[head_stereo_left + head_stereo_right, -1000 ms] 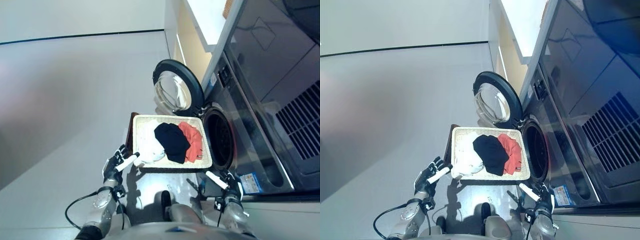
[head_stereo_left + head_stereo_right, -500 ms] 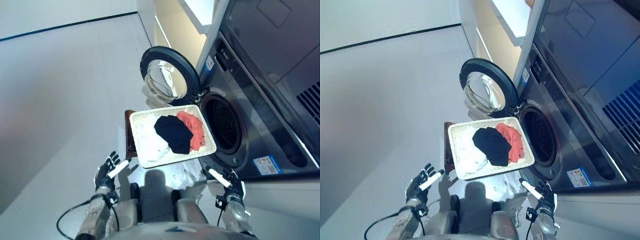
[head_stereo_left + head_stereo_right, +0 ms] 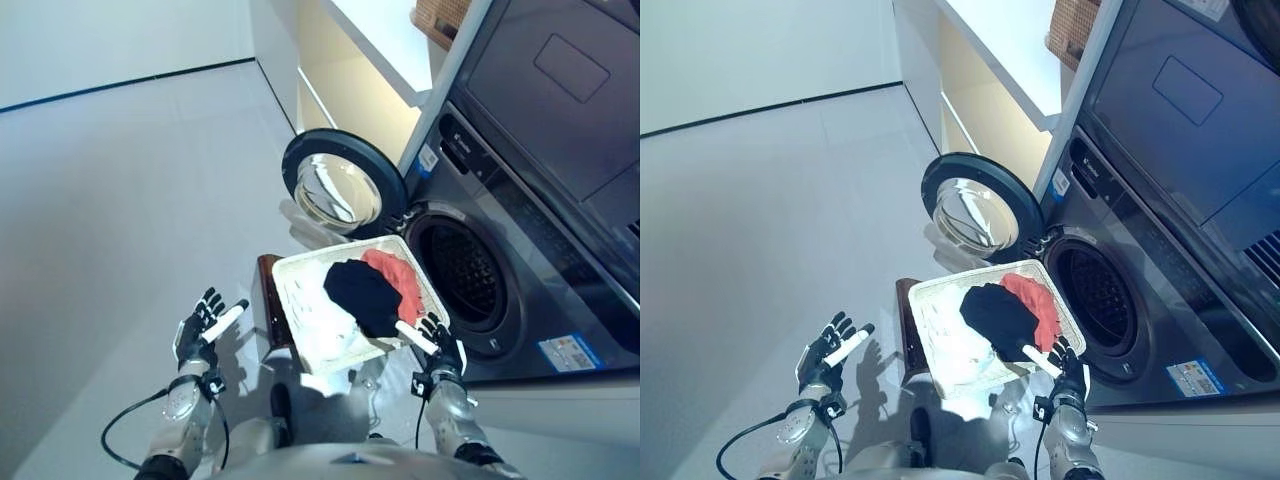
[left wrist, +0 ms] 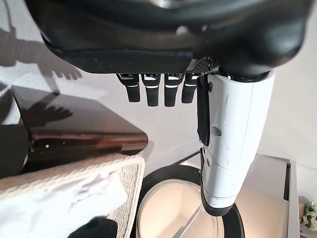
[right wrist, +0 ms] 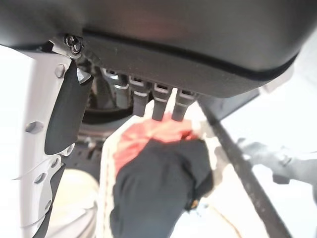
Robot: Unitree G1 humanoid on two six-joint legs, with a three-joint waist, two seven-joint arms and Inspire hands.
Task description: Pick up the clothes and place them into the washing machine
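Note:
The black garment laps only the red garment's edge [image 3: 386, 279], so I expect the red garment to come free alone when I lift it.
A shallow wicker basket [image 3: 290, 275] rests on a low dark brown box [image 3: 266, 300] in front of the washing machine [image 3: 520, 230]. It holds a white garment [image 3: 325, 320], a black garment [image 3: 360, 293] and a red garment [image 3: 400, 280]. The machine's round door [image 3: 335, 185] stands open and the drum [image 3: 470, 280] is dark. My right hand [image 3: 437, 342] is open and empty at the basket's near right corner, just above the black garment [image 5: 153, 188]. My left hand [image 3: 200, 325] is open and empty over the floor, left of the box [image 4: 74, 134].
A pale shelf unit [image 3: 350, 70] stands behind the machine's door, with a wicker item [image 3: 440, 15] on top. Grey floor [image 3: 120, 200] spreads wide to the left.
The camera has shifted. My right hand has come in from beside the machine to the basket's near right corner. My left hand has moved farther out to the left of the box.

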